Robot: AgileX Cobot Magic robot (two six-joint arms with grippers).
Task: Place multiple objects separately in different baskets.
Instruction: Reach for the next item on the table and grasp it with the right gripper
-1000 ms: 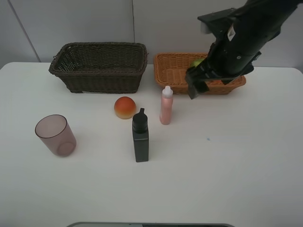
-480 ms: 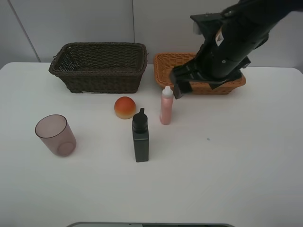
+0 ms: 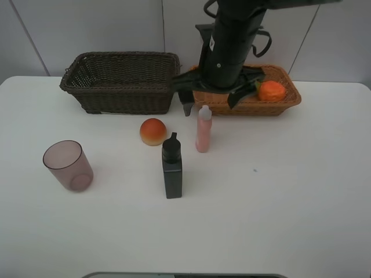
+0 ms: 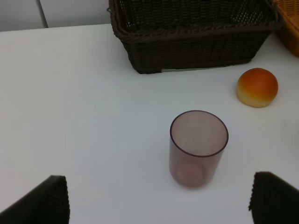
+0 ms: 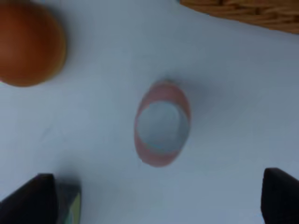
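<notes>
My gripper will let go of the slim pink bottle (image 3: 203, 128) in the dark brown basket, and the bottle will then fall onto its side because it stands on a narrow base (image 3: 202, 148).
My right gripper (image 3: 210, 105) is open and empty, right above the slim pink white-capped bottle (image 3: 203, 132), which stands upright between its fingers in the right wrist view (image 5: 162, 123). The tangerine (image 3: 271, 91) lies in the light tan basket (image 3: 204, 81), with a bit of the green citrus (image 3: 255, 86) showing beside it. The peach-like fruit (image 3: 153, 131), the black bottle (image 3: 171, 168) and the mauve cup (image 3: 68, 165) stand on the table. The dark brown basket (image 3: 122, 87) looks empty. My left gripper (image 4: 156, 200) is open, with the cup (image 4: 198, 147) a little ahead of it.
The white table (image 3: 278, 202) stretches wide to the right and front of the objects. The peach-like fruit (image 4: 257, 87) sits between the black bottle and the dark basket (image 4: 191, 42). A grey wall rises behind the baskets.
My right arm has swung left from over the tan basket to above the pink bottle. The tangerine in the tan basket now shows. Nothing on the table has moved.
</notes>
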